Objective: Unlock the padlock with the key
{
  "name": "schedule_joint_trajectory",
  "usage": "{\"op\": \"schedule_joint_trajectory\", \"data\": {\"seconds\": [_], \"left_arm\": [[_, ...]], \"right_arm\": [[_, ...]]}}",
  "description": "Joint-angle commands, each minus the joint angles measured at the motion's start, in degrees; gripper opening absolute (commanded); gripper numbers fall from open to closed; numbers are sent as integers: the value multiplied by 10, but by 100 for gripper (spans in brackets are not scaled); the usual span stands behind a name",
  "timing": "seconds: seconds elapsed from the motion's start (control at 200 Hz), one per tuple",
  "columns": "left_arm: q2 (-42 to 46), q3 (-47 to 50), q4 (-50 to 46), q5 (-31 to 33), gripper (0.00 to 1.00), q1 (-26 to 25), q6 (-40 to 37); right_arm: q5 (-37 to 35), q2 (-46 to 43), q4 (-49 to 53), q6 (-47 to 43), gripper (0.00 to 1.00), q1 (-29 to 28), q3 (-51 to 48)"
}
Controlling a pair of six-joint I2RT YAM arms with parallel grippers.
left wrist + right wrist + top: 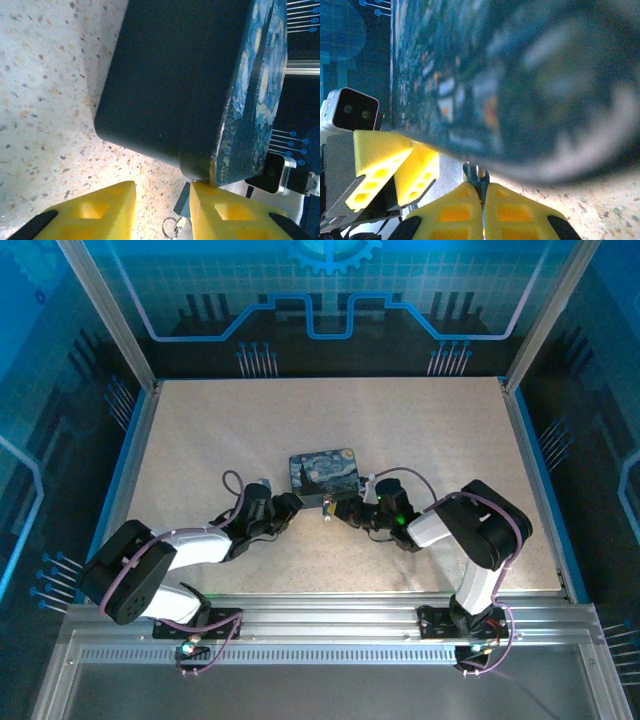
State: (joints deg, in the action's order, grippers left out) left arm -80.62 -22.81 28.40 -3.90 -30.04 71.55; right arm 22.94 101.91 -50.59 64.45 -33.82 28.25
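Observation:
My left gripper's gap (183, 202) has the padlock at its edge, so I should centre that gripper on the padlock's body (182, 199) before my right gripper grasps the key.
The padlock (184, 201), a small blue-grey block, is held above the table by my right gripper, at the tin's near side. A small key ring (172, 227) lies just below it. My left gripper (162, 192) is open, with bare table across most of the gap, at the near corner of the painted tin (175, 75). My right gripper (482, 186) is shut on the padlock, the metal shackle sticking out from its fingertips under the tin's edge. From above, the left gripper (292, 504) and right gripper (345, 512) face each other at the tin's near side.
The blue-and-yellow night-sky tin (323, 473) sits mid-table, right behind both grippers. The left gripper's yellow fingers (395, 165) stand close beside the right gripper. Open speckled tabletop (250, 420) lies around, bounded by metal frame rails (300, 622).

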Motion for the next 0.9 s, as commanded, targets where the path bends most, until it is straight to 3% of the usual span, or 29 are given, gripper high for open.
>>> {"op": "schedule_joint_trajectory", "data": {"seconds": [0.0, 0.355, 0.645, 0.895], "left_arm": [[-15, -30, -16, -19, 35, 15, -30], [-46, -74, -19, -56, 35, 31, -57], [20, -16, -20, -82, 38, 14, -53], [-1, -10, 24, -121, 38, -15, -27]], "right_arm": [[6, -7, 19, -9, 8, -11, 11], [3, -11, 23, -7, 8, -15, 15], [5, -9, 25, -7, 8, -15, 17], [7, -8, 24, -7, 8, -14, 18]]}}
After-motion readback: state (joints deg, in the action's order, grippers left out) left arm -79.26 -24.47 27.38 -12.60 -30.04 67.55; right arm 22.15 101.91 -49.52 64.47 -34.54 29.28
